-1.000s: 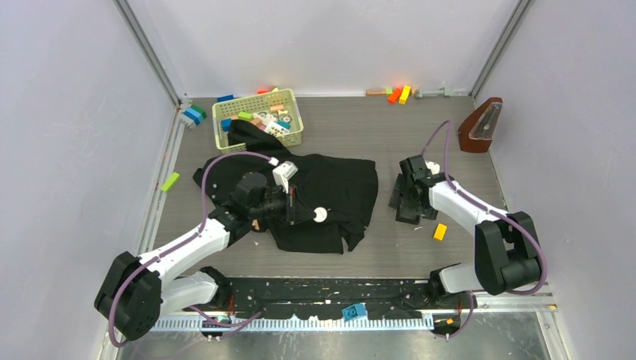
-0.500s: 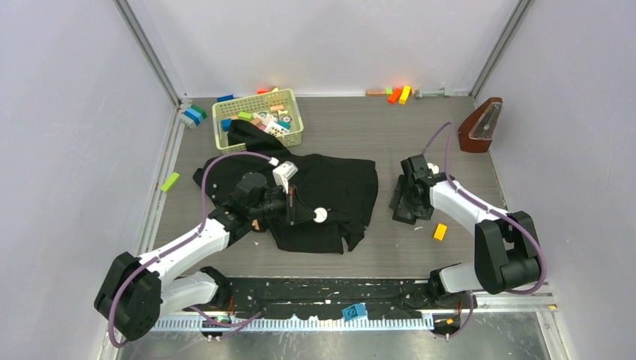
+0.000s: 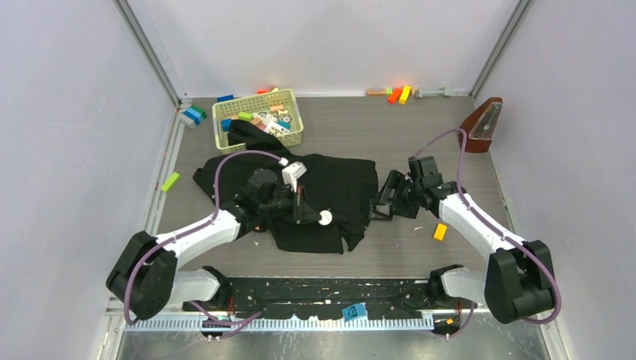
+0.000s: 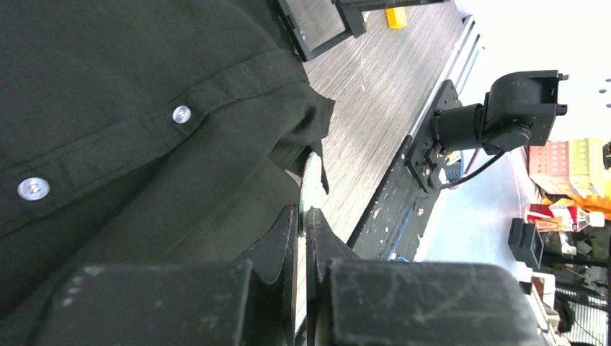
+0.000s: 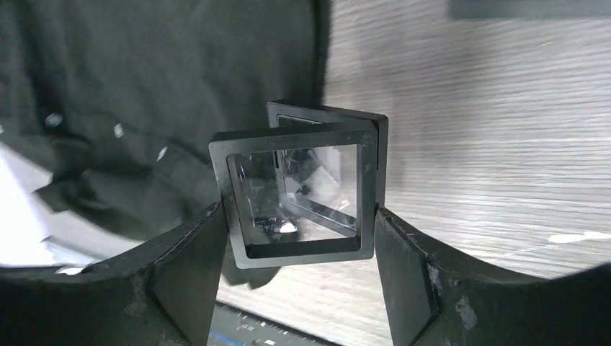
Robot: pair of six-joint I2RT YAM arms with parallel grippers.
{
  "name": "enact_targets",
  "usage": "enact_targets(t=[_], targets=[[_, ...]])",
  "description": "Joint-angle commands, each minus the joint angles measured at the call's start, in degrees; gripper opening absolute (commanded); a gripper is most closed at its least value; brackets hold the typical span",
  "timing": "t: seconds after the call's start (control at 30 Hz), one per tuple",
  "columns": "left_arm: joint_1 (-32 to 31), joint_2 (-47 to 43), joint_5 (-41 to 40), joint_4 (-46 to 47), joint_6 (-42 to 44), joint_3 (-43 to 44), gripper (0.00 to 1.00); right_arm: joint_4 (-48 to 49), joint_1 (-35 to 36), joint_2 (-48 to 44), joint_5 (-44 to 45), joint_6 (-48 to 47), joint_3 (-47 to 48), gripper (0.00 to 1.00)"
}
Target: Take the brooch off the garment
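I should bring the white disc (image 3: 325, 217) in my left gripper and the black frame (image 3: 381, 211) in my right gripper together and put the disc inside the frame, because the disc is short of the frame.
The black garment (image 3: 341, 180) lies spread on the table's middle; its white buttons (image 4: 181, 113) show in the left wrist view. No orange-red brooch shows in any view. My left gripper (image 3: 321, 217) is over the garment's front part, shut (image 4: 302, 216) on a thin white round disc (image 4: 306, 184) seen edge-on. My right gripper (image 3: 382, 202) is at the garment's right edge, shut (image 5: 299, 231) on a black square frame (image 5: 295, 254) with a clear pane, held above the table beside the cloth (image 5: 144, 86).
A yellow basket (image 3: 297, 126) of toy blocks stands at the back left with a garment corner in it. A brown metronome (image 3: 480, 124) is at the back right. An orange block (image 3: 440, 232), a green block (image 3: 170, 181) and blocks by the back wall (image 3: 397, 94) lie loose.
My right arm has swung left with the black frame, from the table's right part to the garment's right edge. My left gripper has shifted slightly right, still shut on the disc.
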Motion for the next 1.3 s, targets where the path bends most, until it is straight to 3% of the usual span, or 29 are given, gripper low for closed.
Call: enact_targets(t=[0.0,0.33,0.47,0.57,0.77,1.1,1.2,1.27], targets=[[-3.3,3.2,-0.1,1.2,0.4,5.6,0.00,8.3,-0.2,-2.3,-12.9,5.0,-2.9,0.56],[-7.9,6.7,-14.0,-8.0,9.7,16.0,0.00,8.0,-0.4,-5.1,-17.5,7.8,-2.2,0.51],[-8.1,8.1,-16.1,-1.8,13.1,14.5,0.00,10.7,-0.4,-7.5,-22.5,9.1,-2.0,0.48],[-8.1,7.0,-19.3,6.7,16.8,10.3,0.00,13.3,-0.4,-8.2,-25.9,12.1,-2.2,0.46],[-8.7,4.2,-17.6,25.1,28.9,2.8,0.00,21.3,-0.5,-5.9,-33.7,20.4,-4.1,0.39],[-9.0,2.3,-20.2,25.2,33.6,2.7,0.00,18.4,-0.4,-4.7,-32.0,18.4,-3.1,0.37],[-9.0,2.5,-24.3,21.4,34.9,3.7,0.00,18.2,-0.4,-4.5,-31.4,18.3,-2.7,0.36],[-9.1,2.5,-21.0,22.4,35.9,3.2,0.00,18.1,-0.4,-4.3,-31.3,18.5,-2.6,0.36]])
